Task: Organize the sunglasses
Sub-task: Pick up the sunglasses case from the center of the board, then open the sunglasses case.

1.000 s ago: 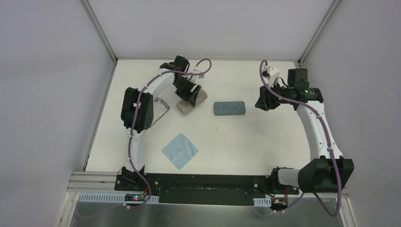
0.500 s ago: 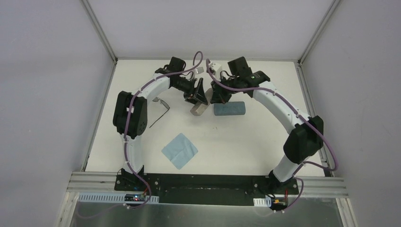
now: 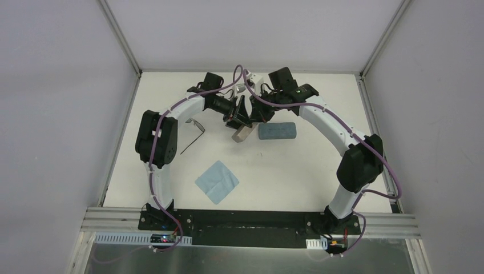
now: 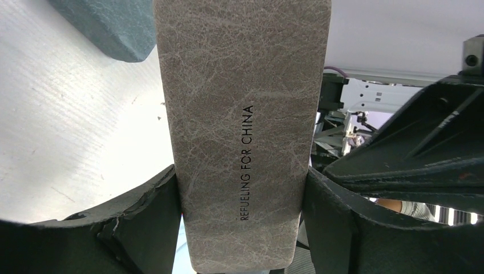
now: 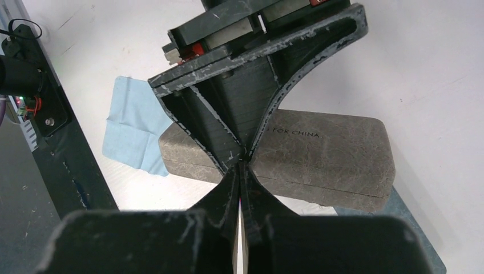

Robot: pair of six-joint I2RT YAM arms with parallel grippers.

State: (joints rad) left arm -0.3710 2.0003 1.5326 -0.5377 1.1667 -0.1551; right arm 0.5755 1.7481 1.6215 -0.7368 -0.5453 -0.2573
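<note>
The beige case has my left gripper's finger (image 5: pixel 242 153) on it, and my right gripper's closed fingers are crowding that finger, so next my right gripper moves back toward the blue case (image 3: pixel 277 131) and opens.
One pair of sunglasses (image 3: pixel 196 126), thin black wire, lies on the table just right of the left arm's elbow, with no gripper on it. My left gripper (image 3: pixel 240 118) (image 4: pixel 242 220) is shut on a beige case (image 3: pixel 242 135) (image 4: pixel 242 114) (image 5: pixel 331 154), clamping its long sides and holding it just left of the blue case (image 3: pixel 277 131) (image 4: pixel 108 28). My right gripper (image 3: pixel 260 115) (image 5: pixel 242 164) is shut with nothing between its fingers. Its tips sit against the left gripper's finger (image 5: pixel 268 74), over the beige case's top face.
A light blue cloth (image 3: pixel 217 181) (image 5: pixel 130 124) lies flat at the near middle of the table. The two arms crowd together at the far middle. White walls close in the table on three sides.
The right arm swung from the far right over to the middle and shut its jaws beside the left gripper. The left gripper carried the beige case rightward toward the blue case.
</note>
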